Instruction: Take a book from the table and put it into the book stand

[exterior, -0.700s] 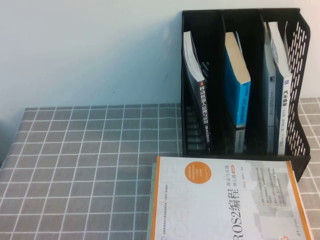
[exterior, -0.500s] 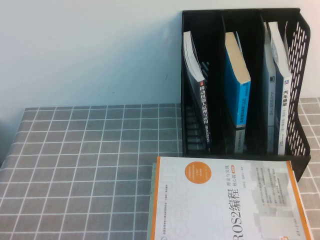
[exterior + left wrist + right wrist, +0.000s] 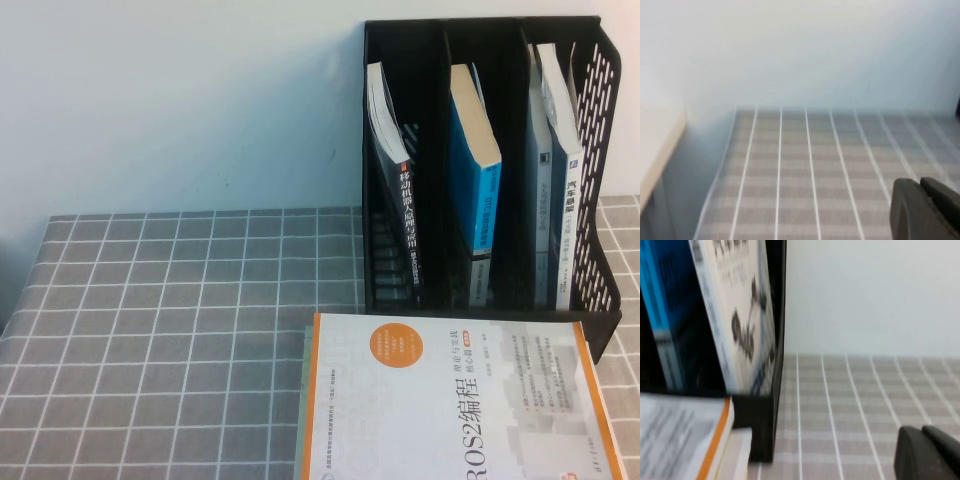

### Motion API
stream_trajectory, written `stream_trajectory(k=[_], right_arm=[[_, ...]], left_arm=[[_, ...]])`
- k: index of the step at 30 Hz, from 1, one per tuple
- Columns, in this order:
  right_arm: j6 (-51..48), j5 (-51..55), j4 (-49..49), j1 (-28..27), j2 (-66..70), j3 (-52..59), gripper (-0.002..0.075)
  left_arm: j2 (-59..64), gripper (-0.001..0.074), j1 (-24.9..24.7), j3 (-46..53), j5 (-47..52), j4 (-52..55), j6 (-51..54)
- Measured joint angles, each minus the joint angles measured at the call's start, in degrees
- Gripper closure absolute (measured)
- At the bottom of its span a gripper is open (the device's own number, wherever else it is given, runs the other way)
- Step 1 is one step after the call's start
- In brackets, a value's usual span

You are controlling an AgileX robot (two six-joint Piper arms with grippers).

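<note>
The white book's edge (image 3: 309, 395) is almost flush over the greenish book, so next I push the opposite edge (image 3: 599, 400) with my right gripper until my left gripper can pinch the part that sticks out.
A white book with an orange border (image 3: 450, 400) lies flat at the table's near right edge, just in front of the black book stand (image 3: 598, 300). The same book (image 3: 680, 435) and the stand's side wall (image 3: 765, 425) show in the right wrist view. Neither arm appears in the high view. My left gripper (image 3: 921, 186) hovers shut and empty over the checked cloth, away from the books. To the right of the stand, my right gripper (image 3: 921, 431) is well above the cloth, fingers pressed together, holding nothing.
The stand's three compartments hold upright leaning books: a black-spined one (image 3: 395, 190), a blue one (image 3: 472, 170) and pale ones (image 3: 560, 150). A greenish book (image 3: 303, 400) lies under the orange-bordered one. Grey checked cloth (image 3: 180, 330) covers the table; a wall stands behind.
</note>
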Motion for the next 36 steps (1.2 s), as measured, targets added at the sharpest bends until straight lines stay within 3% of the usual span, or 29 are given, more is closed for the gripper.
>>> stream_trajectory(k=[9,15,19,22,25,30,36], right_arm=[[0.0,-32.07,0.0,0.0,0.0,0.0,0.0729],[1.51,-42.7,0.27,0.0,0.0,0.0,0.0729],[1.26,-44.66,0.48,0.0,-0.04,0.0,0.0729],[1.05,-44.76,-0.76,0.0,-0.04,0.0,0.0729],[1.48,-38.5,-6.96,0.0,-0.04,-2.54,0.0729],[10.67,-11.9,-18.03,0.0,1.07,-13.92,0.0729],[13.73,16.65,-16.54,0.0,10.3,-26.81,0.0729]], left_arm=[[0.0,0.0734,0.0,0.0,-27.23,2.22,2.08],[0.0,0.0734,0.0,0.0,-44.09,2.46,1.89],[-0.09,0.0734,0.0,0.0,-47.26,2.73,-2.42],[-0.09,0.0734,0.0,-1.4,-38.55,5.89,-6.2],[-0.09,0.0734,0.0,-8.13,-21.74,8.18,-10.44],[3.27,0.0734,0.0,-19.94,-4.0,8.56,-14.2],[17.01,0.0734,-0.82,-30.93,16.59,1.09,-15.32]])
